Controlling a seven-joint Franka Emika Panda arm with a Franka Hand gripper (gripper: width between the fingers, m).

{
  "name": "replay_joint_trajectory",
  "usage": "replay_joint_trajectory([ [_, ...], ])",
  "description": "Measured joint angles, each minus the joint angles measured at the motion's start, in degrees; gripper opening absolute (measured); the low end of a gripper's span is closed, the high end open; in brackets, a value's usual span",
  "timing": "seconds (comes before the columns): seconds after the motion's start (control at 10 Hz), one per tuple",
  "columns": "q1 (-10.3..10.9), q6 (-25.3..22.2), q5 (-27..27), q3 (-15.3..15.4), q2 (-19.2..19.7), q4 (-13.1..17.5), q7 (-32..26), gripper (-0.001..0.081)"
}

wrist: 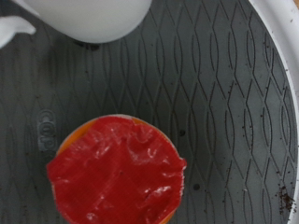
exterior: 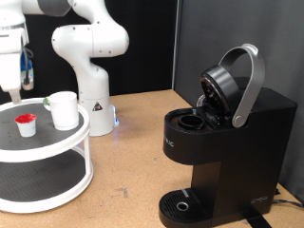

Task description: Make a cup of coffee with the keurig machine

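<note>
My gripper is going down over the red top and should go on down before its fingers close around the pod, because the pod is standing upright, clear of the white cup.
The keurig machine stands at the exterior view's right with its grey-handled lid raised, so the pod chamber is open. The white cup stands on the top shelf of a round white tiered tray. Beside it is a small white pod with a red top. My gripper hangs above the tray's left part, just above the pod and apart from it. The wrist view looks straight down on the pod's red top, with the cup's base beyond it. No fingers show there.
The tray's shelves have a grey patterned mat and a white rim. The robot's white base stands behind the tray. A wooden table lies between the tray and the machine, and the machine's round drip tray is at the bottom.
</note>
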Motion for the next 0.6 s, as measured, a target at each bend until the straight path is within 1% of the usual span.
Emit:
replay_joint_trajectory([
  [0.1,0.16,1.54,0.02,-0.23,1.2,-0.44,-0.4,0.08],
  [0.3,0.35,3.14,0.02,-0.27,2.77,-1.12,-1.74,0.08],
  [0.6,0.25,6.85,-0.44,-0.29,4.59,-3.18,-2.13,0.08],
])
